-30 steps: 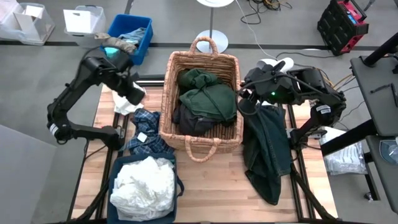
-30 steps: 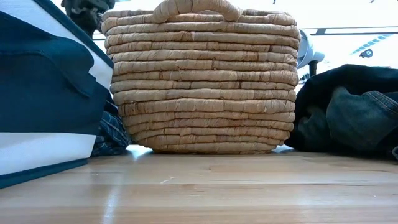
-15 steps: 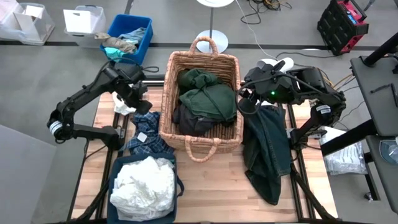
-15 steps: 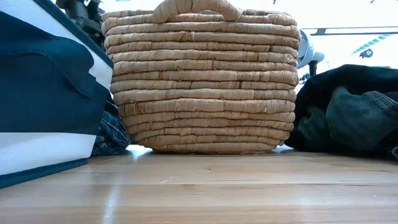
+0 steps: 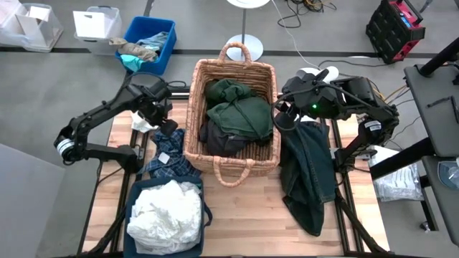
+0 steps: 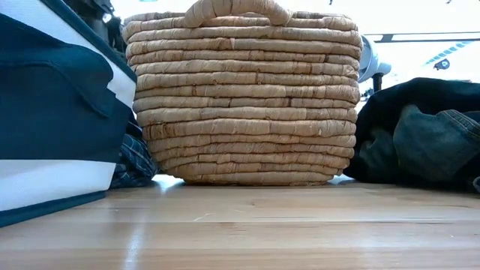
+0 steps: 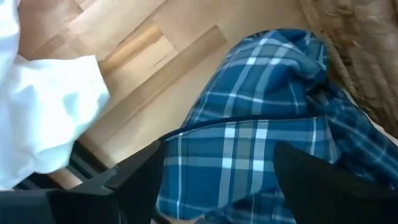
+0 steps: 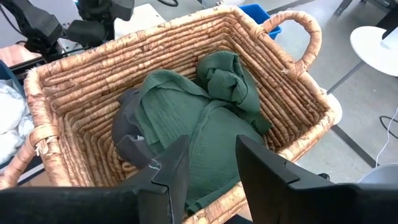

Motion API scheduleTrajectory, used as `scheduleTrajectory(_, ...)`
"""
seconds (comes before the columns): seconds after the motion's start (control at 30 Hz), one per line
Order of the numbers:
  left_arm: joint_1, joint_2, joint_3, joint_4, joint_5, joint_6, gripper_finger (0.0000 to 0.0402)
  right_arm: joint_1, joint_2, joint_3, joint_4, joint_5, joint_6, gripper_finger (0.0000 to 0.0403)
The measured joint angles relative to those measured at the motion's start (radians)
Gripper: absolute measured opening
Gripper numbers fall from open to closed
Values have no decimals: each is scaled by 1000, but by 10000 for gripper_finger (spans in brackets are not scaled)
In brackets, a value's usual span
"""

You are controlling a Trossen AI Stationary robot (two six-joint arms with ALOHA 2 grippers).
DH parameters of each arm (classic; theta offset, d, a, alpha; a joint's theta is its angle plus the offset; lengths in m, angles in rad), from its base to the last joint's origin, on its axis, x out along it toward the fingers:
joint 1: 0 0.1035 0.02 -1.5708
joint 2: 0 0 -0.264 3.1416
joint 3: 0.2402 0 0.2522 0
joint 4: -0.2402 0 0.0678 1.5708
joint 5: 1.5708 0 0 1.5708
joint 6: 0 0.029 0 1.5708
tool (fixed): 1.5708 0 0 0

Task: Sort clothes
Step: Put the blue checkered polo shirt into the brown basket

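Observation:
My left gripper's open fingers are around the plaid garment's fold (image 7: 227, 155), which is clear of the white garment, so I should carry on moving them down until they close on that fold (image 7: 217, 174).
A wicker basket (image 5: 267, 86) in the table's middle holds a dark green garment (image 8: 205, 112) and a charcoal one (image 5: 214, 137). Left of it lies a blue-and-white plaid garment (image 7: 261, 124), with a white garment (image 5: 142, 123) on the table just beyond. My left gripper (image 7: 217, 186) is open, its fingers straddling the plaid from above. My right gripper (image 8: 211, 168) hovers at the basket's right rim, open by a narrow gap with nothing in it. A dark denim garment (image 5: 308, 172) lies on the table right of the basket. My left gripper's open fingers (image 7: 130, 180) stand over the plaid garment's far end, pointing down; I cannot tell whether they touch the cloth.
A navy-and-white bin (image 5: 133, 204) full of white clothes stands at the near left, tall in the low view (image 6: 52, 112). A blue bin (image 5: 166, 32) with rags sits on the floor beyond the table, beside clear plastic boxes (image 5: 97, 21).
My left gripper has opened and let go of the white garment, which now lies on the table at the far left. The gripper has then moved toward the basket and the near edge, down over the plaid garment.

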Motion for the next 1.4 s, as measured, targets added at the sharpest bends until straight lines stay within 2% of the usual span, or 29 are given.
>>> scheduleTrajectory(0.37, 0, 0, -132, 70, 1, -8, 275, 0, 0, 0, 0, 0, 0, 130)
scheduleTrajectory(0.53, 0, 0, -214, 129, 2, -18, 249, 0, 0, 0, 1, 0, 0, 121)
scheduleTrajectory(0.67, 0, 0, -262, 157, 47, -14, 172, 0, 0, 0, 1, 0, 0, 116)
scheduleTrajectory(0.8, 0, -2, -267, 148, 73, -4, 36, 0, 0, 0, 2, 0, 0, 118)
scheduleTrajectory(0.83, 0, -3, -260, 135, 73, -10, 20, 0, 0, 0, 2, 0, 0, 119)
scheduleTrajectory(1.03, -1, -33, -127, -4, 69, 1, 3, 0, 0, 0, 9, 0, 0, 127)
scheduleTrajectory(1.23, -1, -91, 90, -138, 38, 5, 1, 0, 0, 0, 23, 0, -5, 128)
scheduleTrajectory(1.4, -1, -126, 296, -196, 38, -9, 1, 0, 0, 0, 103, 1, -73, 118)
